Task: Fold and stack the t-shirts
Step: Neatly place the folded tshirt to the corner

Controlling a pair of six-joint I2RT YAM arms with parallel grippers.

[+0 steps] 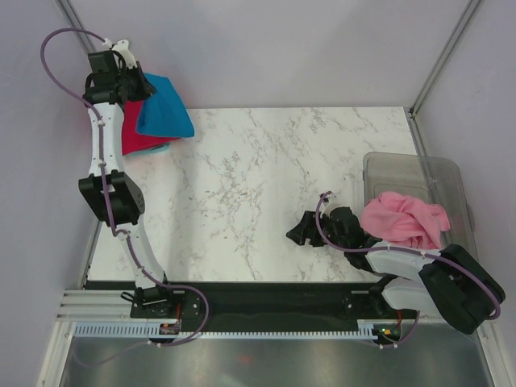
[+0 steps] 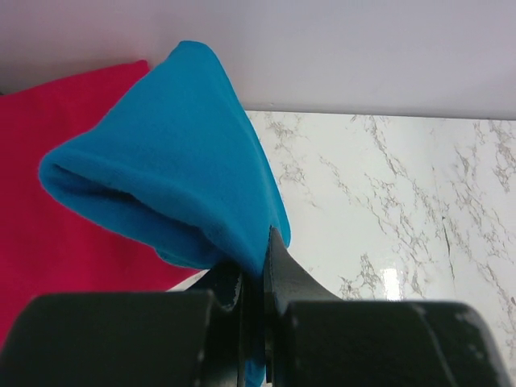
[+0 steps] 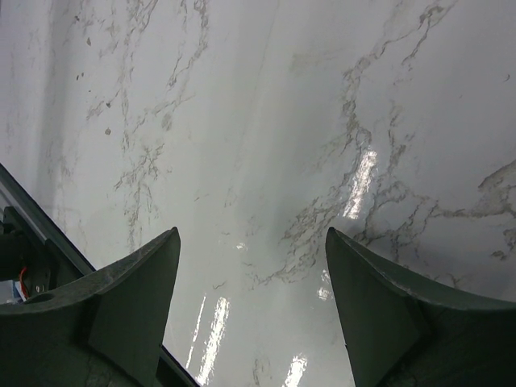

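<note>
My left gripper keeps lowering the folded blue t-shirt (image 1: pixel 166 113), which hangs over the flat red t-shirt (image 1: pixel 131 135), toward the corner until it lies across the stack.
A bright blue t-shirt (image 1: pixel 165 109), folded, hangs partly lifted over the crimson red t-shirt (image 1: pixel 133 135) in the far left corner of the table. My left gripper (image 1: pixel 133 81) is shut on the blue shirt's edge. In the left wrist view the blue cloth (image 2: pixel 173 169) is pinched between the jaws of the left gripper (image 2: pixel 258 260), with the red shirt (image 2: pixel 56 185) flat behind it. A crumpled pink t-shirt (image 1: pixel 405 219) lies in the clear tub. My right gripper (image 1: pixel 302 230) is open just above bare marble, nothing between its fingers (image 3: pixel 251 234).
The clear plastic tub (image 1: pixel 419 168) stands at the table's right edge, beside the right arm. Grey walls close in the back and both sides. The marble tabletop (image 1: pixel 266 185) stretches between the two arms.
</note>
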